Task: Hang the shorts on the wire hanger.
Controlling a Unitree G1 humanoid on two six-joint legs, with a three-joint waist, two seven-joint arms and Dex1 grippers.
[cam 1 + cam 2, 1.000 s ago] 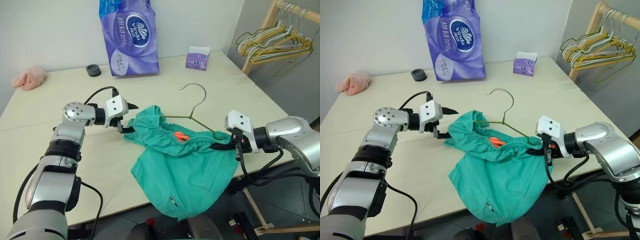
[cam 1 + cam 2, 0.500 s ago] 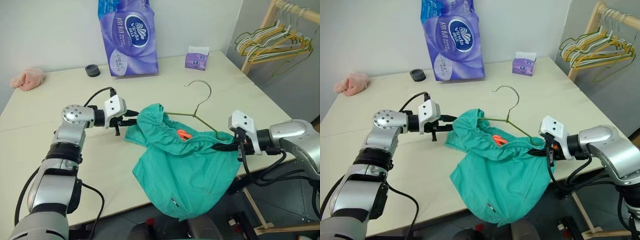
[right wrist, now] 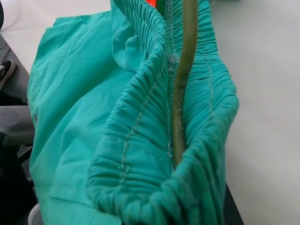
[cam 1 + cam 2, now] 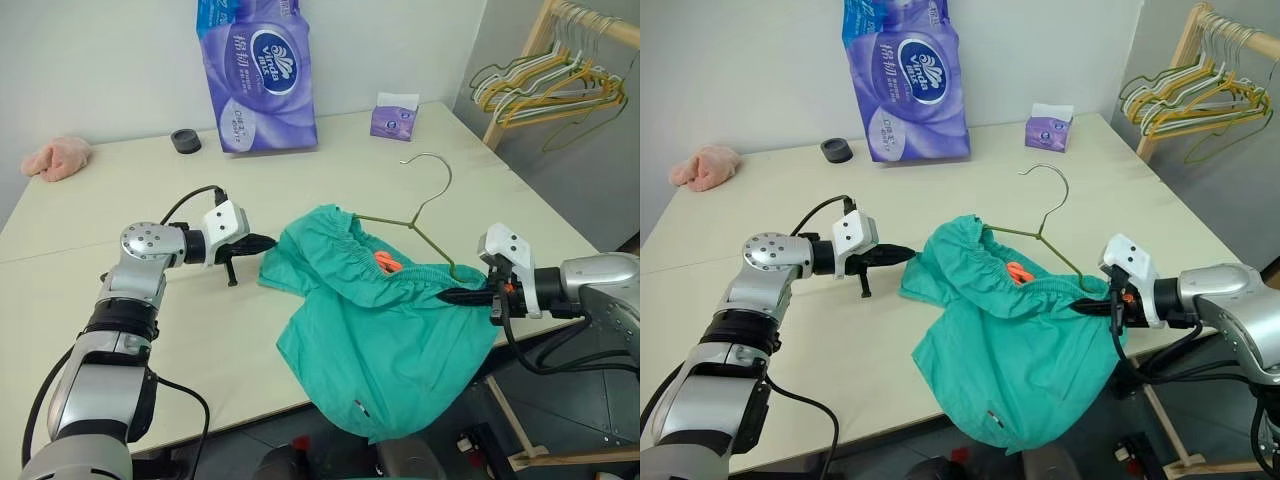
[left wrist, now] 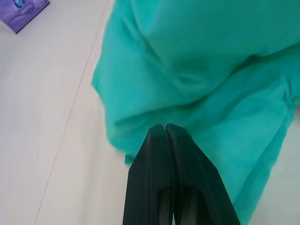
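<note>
I should keep moving my left gripper toward the rack [image 4: 537,38] and open it clear of the shorts, as the wire hanger is inside the shorts' waistband [image 4: 452,274] and my right gripper holds both.
The teal-green shorts [image 4: 380,330] lie at the table's front edge, one leg hanging over it, with the orange tab [image 4: 385,263] showing at the gathered waistband. The olive wire hanger [image 4: 412,223] is threaded into the waistband, its hook standing up behind. My left gripper [image 4: 268,242] is shut, its tips [image 5: 165,126] at the shorts' left edge. My right gripper [image 4: 450,296] is shut at the waistband's right end, where the wire hanger [image 3: 180,93] runs down into the bunched cloth. The cloth hides one of its fingertips.
A large purple tissue pack [image 4: 255,75], a small purple tissue box [image 4: 395,117] and a black roll [image 4: 184,140] stand at the table's back. A pink cloth lump [image 4: 58,157] lies far left. A wooden rack with several hangers [image 4: 540,85] stands at the right.
My left gripper has shut at the shorts' left edge. My right gripper has moved right, carrying the hanger and the waistband with it.
</note>
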